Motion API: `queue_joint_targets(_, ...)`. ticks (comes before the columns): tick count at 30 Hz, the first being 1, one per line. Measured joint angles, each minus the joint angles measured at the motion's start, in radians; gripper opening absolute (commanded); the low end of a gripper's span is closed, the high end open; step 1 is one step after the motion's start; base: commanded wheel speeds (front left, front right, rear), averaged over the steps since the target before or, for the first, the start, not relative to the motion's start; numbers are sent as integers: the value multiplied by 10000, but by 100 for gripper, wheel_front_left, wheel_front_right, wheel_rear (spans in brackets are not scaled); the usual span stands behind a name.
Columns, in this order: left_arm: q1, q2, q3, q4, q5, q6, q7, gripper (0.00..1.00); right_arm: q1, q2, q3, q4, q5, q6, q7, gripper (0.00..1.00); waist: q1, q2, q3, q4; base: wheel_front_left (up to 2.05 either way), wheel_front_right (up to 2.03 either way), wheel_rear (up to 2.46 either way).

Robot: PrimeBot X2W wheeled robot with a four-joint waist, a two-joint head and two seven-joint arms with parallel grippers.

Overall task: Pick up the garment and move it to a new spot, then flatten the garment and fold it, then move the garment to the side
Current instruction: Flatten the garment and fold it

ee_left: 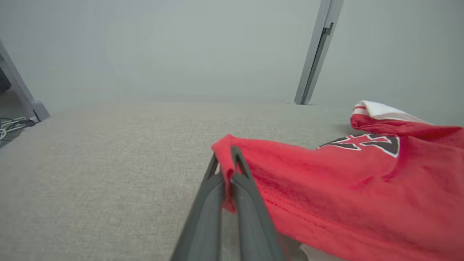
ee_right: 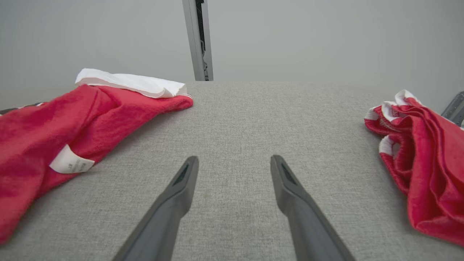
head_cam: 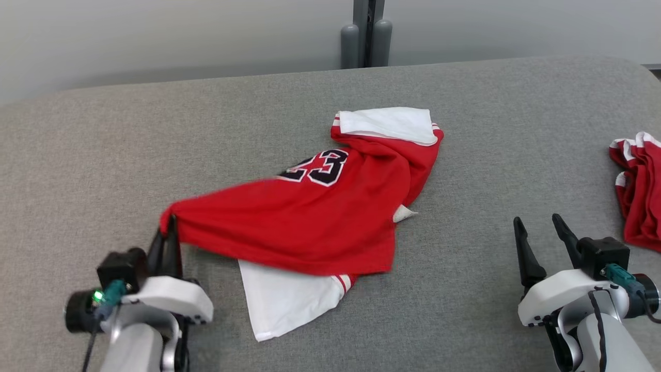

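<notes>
The striped trim (head_cam: 344, 282) connects the white sleeve (head_cam: 285, 304) to the red cloth. I expect the white sleeve to trail along limply when I pull the garment's red edge.
The garment (head_cam: 310, 217) is a red jersey with white trim and a dark number 23, lying crumpled in the middle of the grey table (head_cam: 103, 155). My left gripper (head_cam: 168, 227) is shut on the garment's left corner, which is pulled out to the left and slightly raised. The left wrist view shows that red corner (ee_left: 226, 152) pinched between the two dark fingers. My right gripper (head_cam: 537, 227) stands open at the lower right, apart from the garment (ee_right: 54, 137), with bare table between its fingers (ee_right: 181, 181).
A second red and white garment (head_cam: 638, 191) lies bunched at the table's right edge, also seen in the right wrist view (ee_right: 420, 156). A grey post (head_cam: 366, 33) stands behind the table against a pale wall.
</notes>
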Motion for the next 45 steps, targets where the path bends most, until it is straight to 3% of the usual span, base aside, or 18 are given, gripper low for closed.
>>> queue_joint_targets(6, -1163, 938, 721, -667, 719, -153, -2, 0, -10, 125, 94, 35, 15, 0, 0, 100, 0, 0, 101, 82, 0, 0, 0)
queue_joint_targets(12, -2396, 2029, 1104, 886, 1047, -259, -4, 0, -33, 217, 395, 67, 58, 0, 0, 100, -1, 0, 249, -115, 0, 0, 0)
queue_joint_targets(15, -2711, 2263, 1250, 1413, 1057, -232, -2, 0, -84, 221, 470, 84, 96, 0, 0, 100, 0, 0, 329, -203, 0, 0, 0)
queue_joint_targets(16, -2862, 2353, 1285, 1603, 1106, -128, -2, 34, -106, 224, 485, 84, 107, 0, 0, 100, 0, 0, 373, -241, 0, 0, 0)
queue_joint_targets(17, -2993, 2403, 1348, 1824, 1120, -50, -2, 96, -110, 232, 506, 86, 107, 0, 0, 100, 0, 0, 407, -273, 0, 0, 0)
queue_joint_targets(18, -3065, 2403, 1379, 1987, 1116, 63, -4, 100, -109, 230, 514, 90, 111, 0, 0, 100, 0, 0, 435, -297, 0, 0, 0)
queue_joint_targets(25, -3121, 1912, 1281, 1776, 1195, 280, -2, 100, -104, 226, 598, 82, 140, 0, 0, 100, 0, 0, 469, -157, 0, 0, 0)
queue_joint_targets(32, -1723, 782, 1039, 838, 1208, -92, -2, 100, 80, 309, 1371, 46, 522, 0, 0, 100, 0, 0, 209, 332, 0, 0, 0)
queue_joint_targets(38, -462, 173, 723, 167, 1290, -309, -2, 100, 260, 357, 2579, 157, 1081, 0, 0, 100, 0, 0, -93, 789, 0, 0, 0)
queue_joint_targets(45, 695, -81, 612, -418, 694, -290, -2, 100, 474, 376, 4194, 236, 1965, 0, 0, 100, 0, 0, -404, 1337, 0, 0, 0)
